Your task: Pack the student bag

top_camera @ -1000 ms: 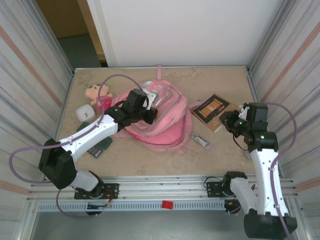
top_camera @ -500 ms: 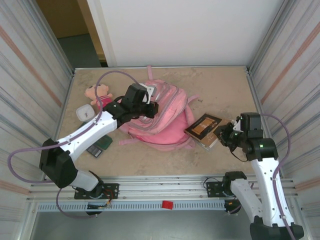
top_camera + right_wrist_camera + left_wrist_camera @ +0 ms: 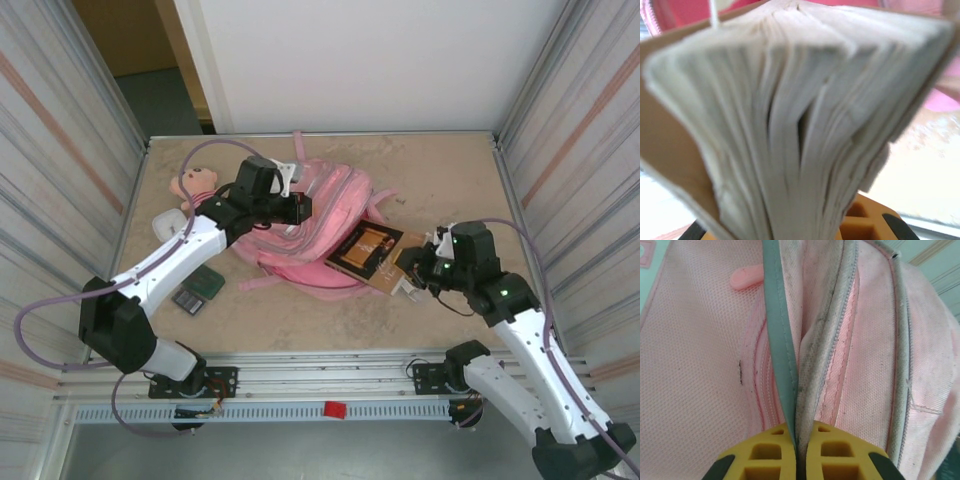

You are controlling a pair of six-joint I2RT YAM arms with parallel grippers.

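Observation:
The robot's left gripper holds up the bag, and the book's far end [image 3: 344, 246] points into the bag's opening [image 3: 322, 275], so the right gripper should keep pushing until the book is inside.
The student bag [image 3: 320, 215], a large pink backpack, lies in the middle of the table. My left gripper [image 3: 298, 207] is shut on the bag's opening edge; in the left wrist view its yellow fingers [image 3: 765, 452] pinch the grey-green trim [image 3: 777, 340] and the zip band together. My right gripper [image 3: 420, 265] is shut on a brown book [image 3: 367, 250], held tilted with its far end over the bag's right side. The book's fanned page edges [image 3: 790, 125] face the right wrist camera, with one orange finger [image 3: 867, 225] beside them.
A pink-and-tan plush doll [image 3: 193, 183] lies left of the bag. A small white box [image 3: 168, 225] sits below it. A dark green case [image 3: 208, 283] and a flat dark device [image 3: 188, 300] lie nearer the front left. A small white item [image 3: 408, 290] rests under the book's near corner. Metal walls close in both sides.
My right arm has carried the book leftward from the right side of the table to the bag. My left gripper has drawn the bag's edge back and to the left, and the bag has shifted.

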